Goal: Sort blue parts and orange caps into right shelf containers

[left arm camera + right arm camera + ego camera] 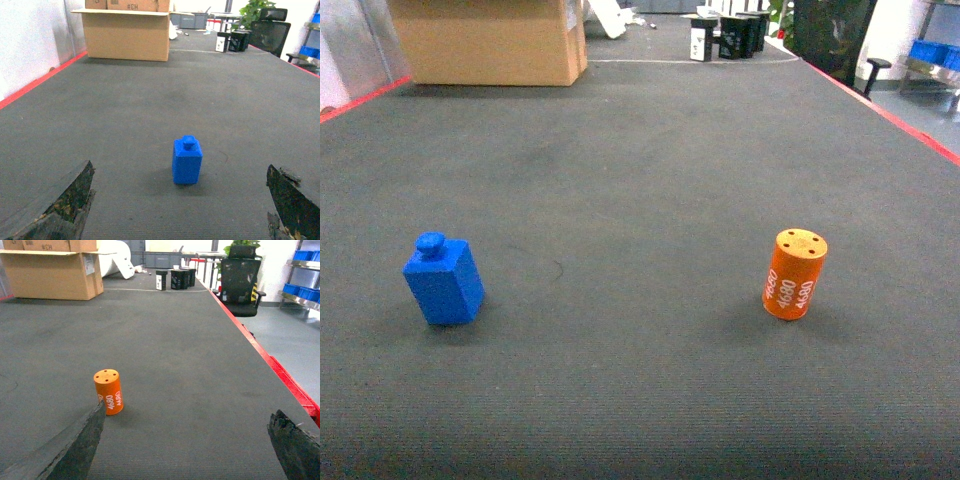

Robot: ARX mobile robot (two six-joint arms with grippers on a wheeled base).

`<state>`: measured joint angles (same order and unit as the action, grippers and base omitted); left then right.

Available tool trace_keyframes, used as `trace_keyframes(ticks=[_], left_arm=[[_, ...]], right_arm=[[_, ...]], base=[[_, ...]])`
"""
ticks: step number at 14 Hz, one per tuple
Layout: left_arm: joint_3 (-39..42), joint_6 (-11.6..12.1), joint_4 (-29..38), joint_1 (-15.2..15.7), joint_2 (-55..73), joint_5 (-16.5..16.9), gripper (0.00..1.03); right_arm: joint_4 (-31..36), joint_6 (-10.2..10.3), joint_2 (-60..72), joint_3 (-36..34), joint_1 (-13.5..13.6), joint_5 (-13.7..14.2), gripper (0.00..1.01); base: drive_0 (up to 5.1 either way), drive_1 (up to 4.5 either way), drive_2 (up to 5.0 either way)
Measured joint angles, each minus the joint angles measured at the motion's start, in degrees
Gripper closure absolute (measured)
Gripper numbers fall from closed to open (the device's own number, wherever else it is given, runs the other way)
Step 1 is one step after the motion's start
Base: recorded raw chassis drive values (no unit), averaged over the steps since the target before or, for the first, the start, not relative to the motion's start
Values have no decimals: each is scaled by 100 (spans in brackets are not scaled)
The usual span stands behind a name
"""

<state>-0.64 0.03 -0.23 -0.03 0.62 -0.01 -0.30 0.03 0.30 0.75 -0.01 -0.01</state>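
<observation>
My gripper will drop the orange cap [795,274] into a container, where it should tip onto its side, since it stands tall on a narrow round base [786,311].
A blue part [444,281], a small block with a knob on top, stands upright on the dark mat at the left. An orange cap [795,274], a cylinder printed 4680, stands upright at the right. Neither gripper shows in the head view. In the left wrist view my left gripper [179,170] is open and empty, with the blue part [187,162] ahead of it, centred between the fingers and apart from them. My right gripper [189,408] is open and empty; the orange cap [109,391] stands just beyond its left fingertip [95,422]. Blue shelf containers [302,290] sit on a metal rack far right.
A large cardboard box [490,40] stands at the mat's far left. Black and white boxes [725,38] sit at the far end. A red metal rail runs along the mat's right edge, with a black office chair [241,280] beyond it.
</observation>
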Motion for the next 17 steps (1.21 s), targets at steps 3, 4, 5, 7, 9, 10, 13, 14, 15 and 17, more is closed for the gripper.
trace_keyframes(ticks=[3,4,5,7,9,10,13,14,15,17], left_arm=[[0,0,0,0,0,0,5],[0,0,0,0,0,0,5],[0,0,0,0,0,0,5],[0,0,0,0,0,0,5],[0,0,0,0,0,0,5],[0,0,0,0,0,0,5],[0,0,0,0,0,0,5],[0,0,0,0,0,0,5],[0,0,0,0,0,0,5],[0,-2,0,0,0,0,5]], right_arm=[[0,0,0,0,0,0,3],[0,-2,0,0,0,0,3],[2,-2,0,0,0,0,3],[0,-2,0,0,0,-2,3],[0,-2,0,0,0,0,3],[0,-2,0,0,0,0,3],[0,-2,0,0,0,-2,3],[0,-2,0,0,0,-2,3],[0,0,0,0,0,-2,3],[0,-2,0,0,0,0,3]], base=[[0,0,0],[0,0,0],[0,0,0],[0,0,0],[0,0,0],[0,0,0],[0,0,0],[0,0,0],[0,0,0],[0,0,0]])
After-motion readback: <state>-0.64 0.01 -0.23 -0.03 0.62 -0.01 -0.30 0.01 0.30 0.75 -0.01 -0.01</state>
